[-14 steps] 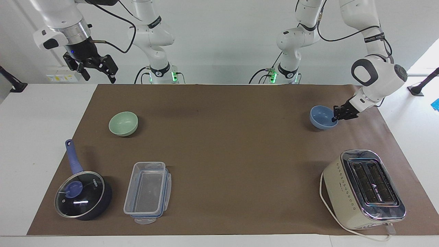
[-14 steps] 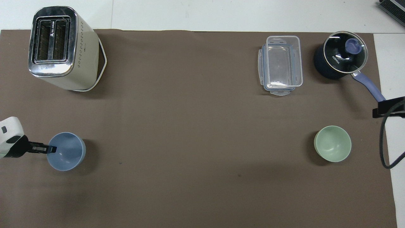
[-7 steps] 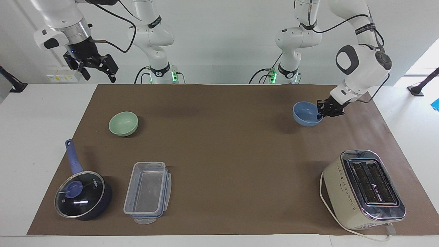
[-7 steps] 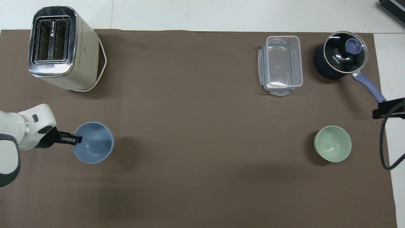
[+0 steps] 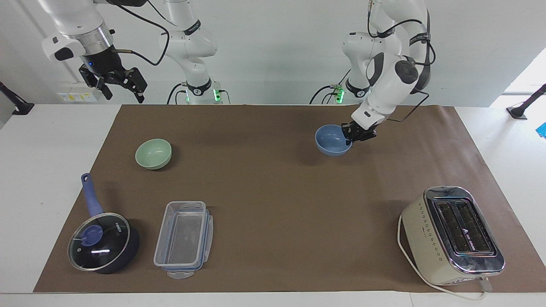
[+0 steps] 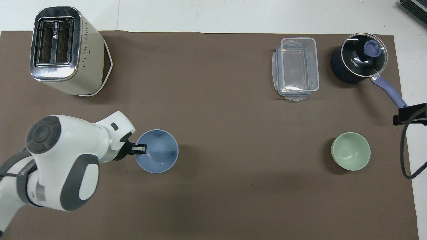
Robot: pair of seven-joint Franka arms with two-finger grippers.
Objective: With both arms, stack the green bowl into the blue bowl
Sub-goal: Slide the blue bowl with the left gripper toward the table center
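Note:
The green bowl (image 6: 351, 151) will hide the blue bowl from above when I lower it in, because both bowls' rims (image 6: 174, 138) look about equally wide.
The blue bowl (image 5: 330, 140) hangs a little above the brown mat (image 5: 273, 192), upright, near the mat's middle toward the left arm's end. My left gripper (image 5: 349, 136) is shut on its rim; in the overhead view the left gripper (image 6: 141, 149) pinches the rim of the blue bowl (image 6: 160, 153). The green bowl (image 5: 153, 153) stands upright on the mat toward the right arm's end and also shows in the overhead view (image 6: 350, 151). My right gripper (image 5: 123, 93) waits open and empty, high over the mat's edge at the right arm's end.
A cream toaster (image 5: 452, 234) stands farther from the robots at the left arm's end. A clear plastic box (image 5: 183, 238) and a dark-blue lidded saucepan (image 5: 102, 241) stand farther from the robots than the green bowl.
My left gripper has carried the blue bowl from the left arm's end toward the mat's middle, lifted off the mat. The green bowl and the right arm have not moved.

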